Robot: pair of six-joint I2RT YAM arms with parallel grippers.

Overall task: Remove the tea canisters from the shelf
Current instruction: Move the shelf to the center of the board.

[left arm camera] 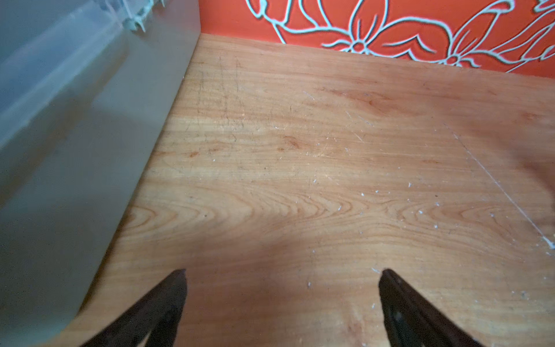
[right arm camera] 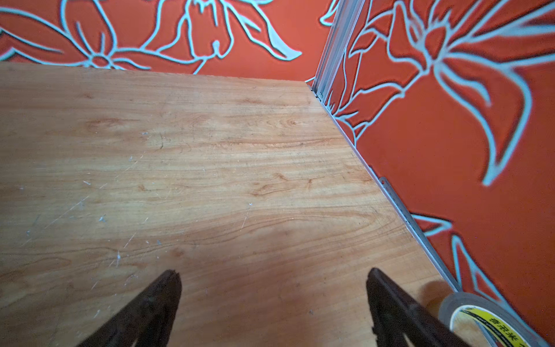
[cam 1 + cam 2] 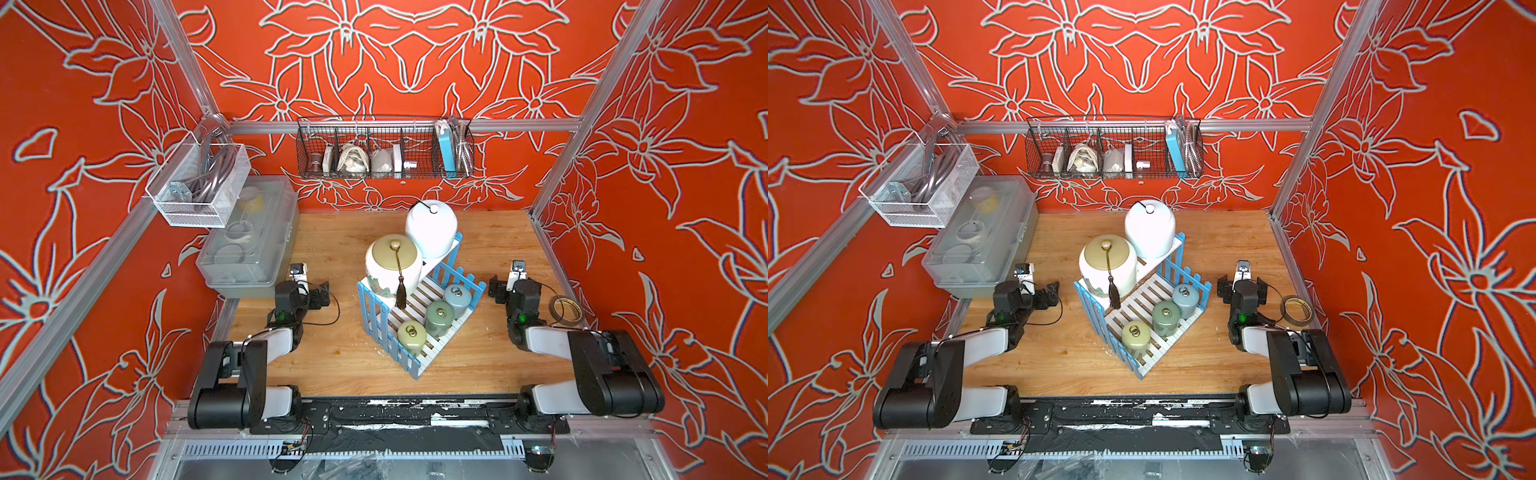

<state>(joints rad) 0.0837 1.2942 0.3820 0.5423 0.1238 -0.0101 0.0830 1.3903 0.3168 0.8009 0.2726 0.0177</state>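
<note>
The robot's right gripper should first take the fence [image 3: 478, 289] beside the blue-grey canister and turn the shelf square, since the shelf's open front [image 3: 448, 333] slants away from the left gripper.
The shelf [image 3: 420, 291] with light-blue fence sides stands mid-table, turned diagonally, in both top views. On its upper tier sit the white canister [image 3: 432, 232] and the cream canister [image 3: 392, 266] with a gold lid and a dark tassel. On the lower slats stand the olive [image 3: 411, 336], green [image 3: 439, 316] and blue-grey [image 3: 457, 295] canisters. My left gripper [image 3: 302, 289] [image 1: 282, 272] hangs open left of the shelf, over bare wood. My right gripper [image 3: 515, 286] [image 2: 273, 272] is open to the right of the shelf, holding nothing. Neither wrist view shows the shelf.
A clear lidded plastic box [image 3: 249, 241] [image 1: 60, 150] sits at the back left, close to my left gripper. A tape roll [image 3: 565, 309] [image 2: 480, 318] lies by the right wall. A white mesh basket [image 3: 199, 187] and a black wire basket [image 3: 384, 149] hang on the frame.
</note>
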